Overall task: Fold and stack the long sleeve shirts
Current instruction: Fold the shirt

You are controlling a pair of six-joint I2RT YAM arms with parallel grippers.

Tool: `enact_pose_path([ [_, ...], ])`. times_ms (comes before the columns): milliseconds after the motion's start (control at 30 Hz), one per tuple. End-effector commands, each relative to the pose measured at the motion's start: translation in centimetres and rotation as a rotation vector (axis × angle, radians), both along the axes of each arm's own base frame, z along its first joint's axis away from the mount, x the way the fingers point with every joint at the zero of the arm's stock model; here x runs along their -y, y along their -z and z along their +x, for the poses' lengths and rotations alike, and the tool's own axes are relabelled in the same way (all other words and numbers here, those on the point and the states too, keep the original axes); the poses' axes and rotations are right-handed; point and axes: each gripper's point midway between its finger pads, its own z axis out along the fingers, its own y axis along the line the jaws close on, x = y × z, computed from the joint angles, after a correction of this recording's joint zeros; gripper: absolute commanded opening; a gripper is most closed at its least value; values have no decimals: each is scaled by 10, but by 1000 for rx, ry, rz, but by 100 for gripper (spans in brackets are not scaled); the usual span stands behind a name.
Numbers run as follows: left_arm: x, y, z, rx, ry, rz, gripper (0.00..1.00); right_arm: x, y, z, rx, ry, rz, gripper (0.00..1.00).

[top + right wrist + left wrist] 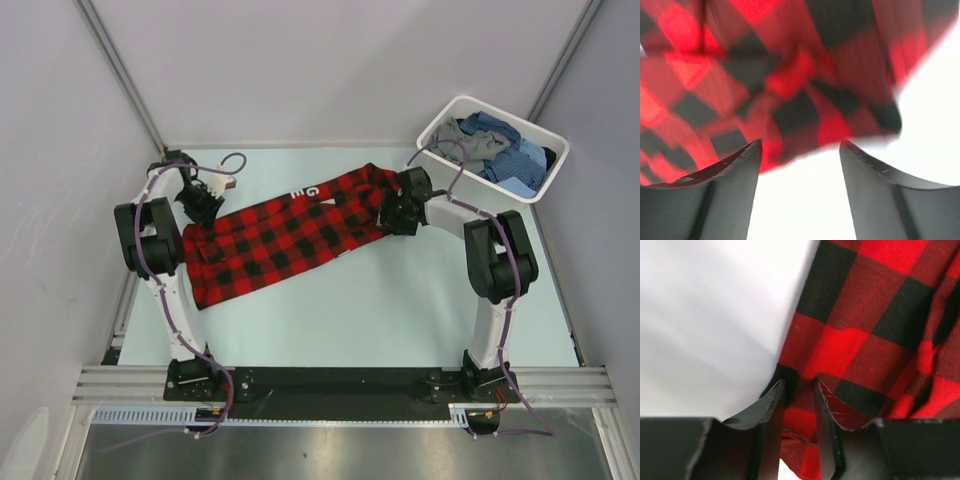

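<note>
The check shirt (285,235) lies at a slant across the table, so my right gripper needs to grab its shoulder edge (373,238) and turn the shirt straight together with my left gripper before I fold.
The red-and-black check shirt (280,240) lies spread slantwise on the table, from near left to far right. My left gripper (205,205) is at its far left edge. In the left wrist view my left gripper (797,385) has its jaws a narrow gap apart, with the shirt (865,330) bunched in the gap and the right finger lying over the shirt (826,425). My right gripper (392,212) is at the shirt's right end. In the blurred right wrist view my right gripper (800,145) is open, with the shirt (790,75) just past its tips and nothing between them.
A white tub (440,115) stands at the far right corner, holding a blue check shirt (515,160) and a grey one (475,140). Grey walls close in the table at the left, back and right. A metal rail (340,385) runs along the near edge.
</note>
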Motion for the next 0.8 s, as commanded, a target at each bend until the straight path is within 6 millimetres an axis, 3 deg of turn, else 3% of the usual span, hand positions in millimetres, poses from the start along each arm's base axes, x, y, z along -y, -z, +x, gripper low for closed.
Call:
enact_pose_path([
  [0, -3, -2, -28, -65, -11, -27, 36, 4, -37, -30, -17, -6, 75, 73],
  [100, 0, -5, -24, -53, -16, -46, 42, 1, -39, -23, 2, 27, 100, 76],
  [133, 1, -5, -22, -50, -16, -54, 44, 0, -28, -20, -21, 36, 98, 76],
  [300, 3, -9, -16, -36, 1, -62, 49, -3, -16, 5, -8, 79, 101, 70],
  [467, 13, -17, -15, -27, 14, -113, 50, 0, -3, 5, -57, 108, 85, 48],
  [600, 24, -16, -22, -49, 42, -136, 47, 10, 3, -9, -97, 119, 49, 17],
  [633, 25, -14, -24, -57, 47, -137, 47, 14, 5, -10, -95, 126, 27, 14],
  [733, 24, -5, -33, -94, 42, -130, 40, 15, 1, 3, -41, 97, -14, 3],
  [767, 22, -3, -33, -91, 37, -125, 33, 13, 0, 7, -27, 77, -23, 0],
])
